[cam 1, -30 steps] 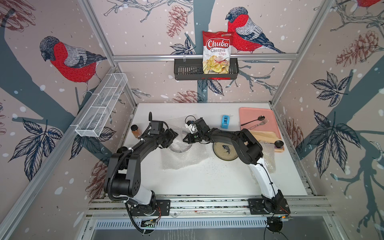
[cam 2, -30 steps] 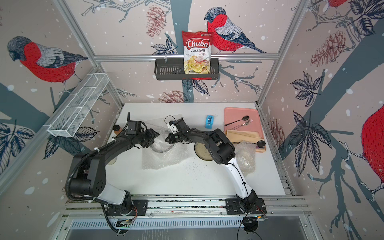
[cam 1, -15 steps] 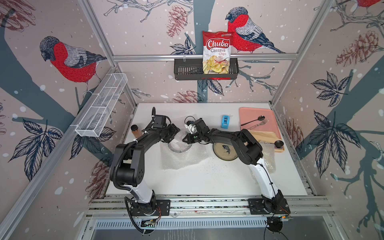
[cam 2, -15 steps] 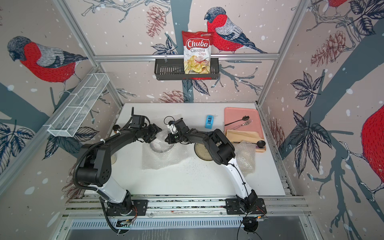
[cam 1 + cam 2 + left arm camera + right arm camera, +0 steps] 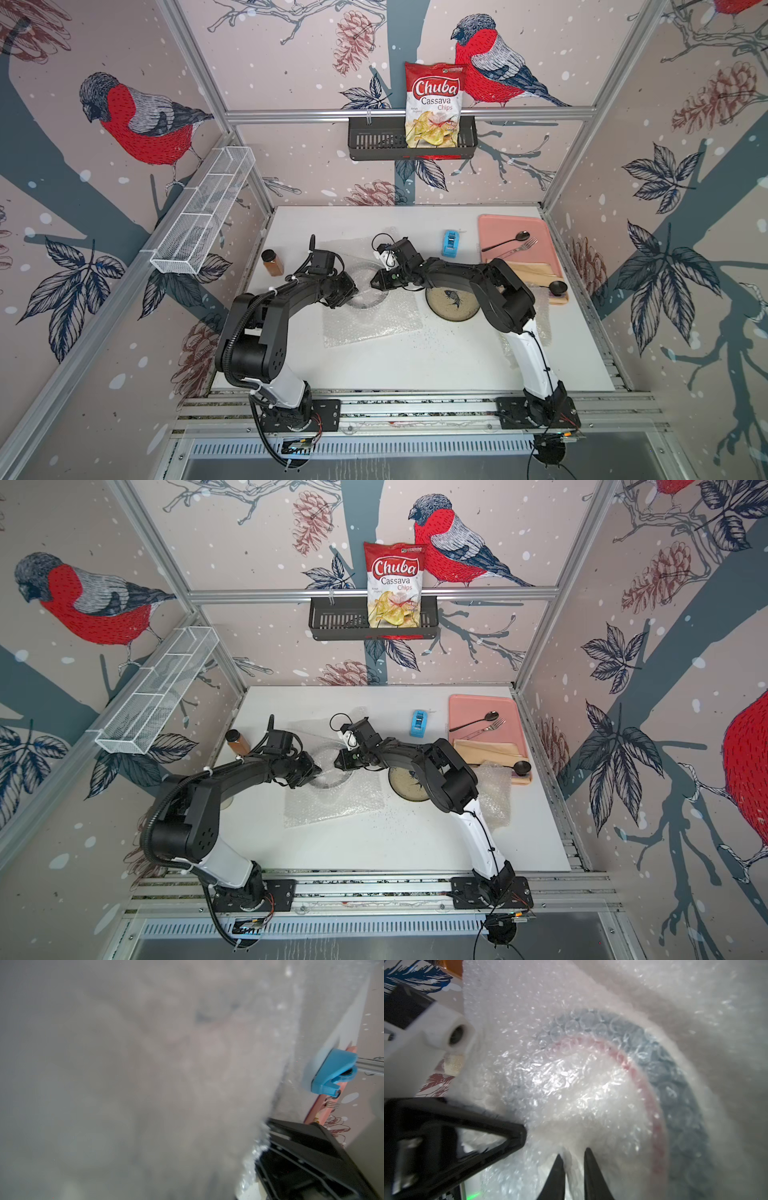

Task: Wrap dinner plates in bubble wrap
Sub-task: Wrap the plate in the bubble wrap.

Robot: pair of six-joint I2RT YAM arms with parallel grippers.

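Observation:
The bubble wrap's outer edge [image 5: 325, 325] lies flat beside the plate, so next my right gripper pins the fold of wrap [image 5: 566, 1160] while my left gripper folds that edge over.
One dinner plate [image 5: 368, 296], dark-rimmed, lies under a clear bubble wrap sheet [image 5: 374, 326] at mid-table. Through the film its teal rim [image 5: 675, 1084] shows in the right wrist view. My right gripper [image 5: 572, 1152] is over the plate's right edge [image 5: 337, 763], jaws slightly apart, a ridge of wrap between them. My left gripper [image 5: 352, 291] meets the plate's left edge. Wrap [image 5: 145, 1084] blankets the left wrist view. The fish plate [image 5: 451, 305] lies bare under the right forearm. A second bubble wrap sheet [image 5: 494, 787] lies beyond it.
A blue tape dispenser [image 5: 450, 243] stands behind the right arm. The pink tray [image 5: 515, 224] at back right carries a spoon, a fork and a tan napkin. A brown spice bottle [image 5: 273, 262] stands at the table's left edge. A black wall basket holds a chips bag [image 5: 434, 108].
My left gripper has come a little nearer the front, onto the plate's left rim, and its elbow has swung. The right arm has shifted slightly to the right.

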